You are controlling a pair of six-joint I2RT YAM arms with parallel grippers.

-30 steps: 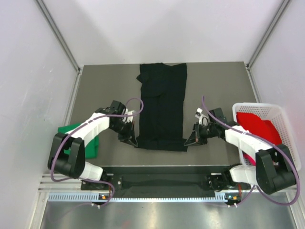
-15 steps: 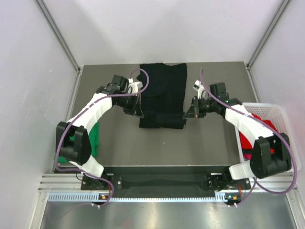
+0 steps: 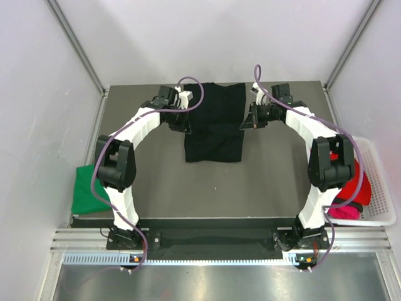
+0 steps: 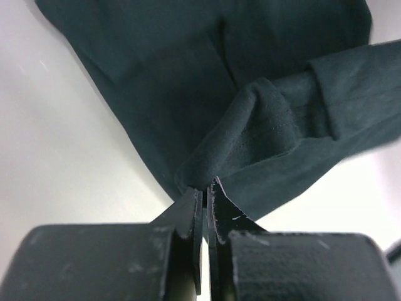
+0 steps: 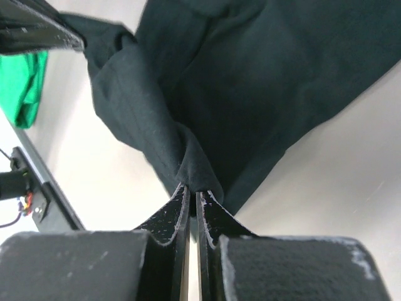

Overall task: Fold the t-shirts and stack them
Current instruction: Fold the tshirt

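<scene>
The black t-shirt's hem (image 3: 216, 126) stretches straight across the t-shirt (image 3: 216, 111), and the hem's corners are above the t-shirt's side edges. My left gripper should keep laying the hem down until it lies flat.
The black t-shirt (image 3: 213, 128) lies at the back middle of the table, its near hem carried up over its far part. My left gripper (image 3: 186, 123) is shut on the hem's left corner (image 4: 203, 179). My right gripper (image 3: 245, 122) is shut on the hem's right corner (image 5: 194, 175). Both hold the cloth just above the shirt. A green t-shirt (image 3: 86, 188) lies at the table's left edge and also shows in the right wrist view (image 5: 26, 84). A red shirt (image 3: 361, 188) and a pink one (image 3: 343, 210) lie in the basket.
A white mesh basket (image 3: 376, 216) stands at the table's right edge. White walls enclose the table (image 3: 269, 182) on three sides, with metal posts at the back corners. The arm bases sit at the near edge.
Both grippers have carried the black shirt's near hem from the table's front toward the back, folding the shirt over itself. The green shirt and the basket are still partly covered by the arms.
</scene>
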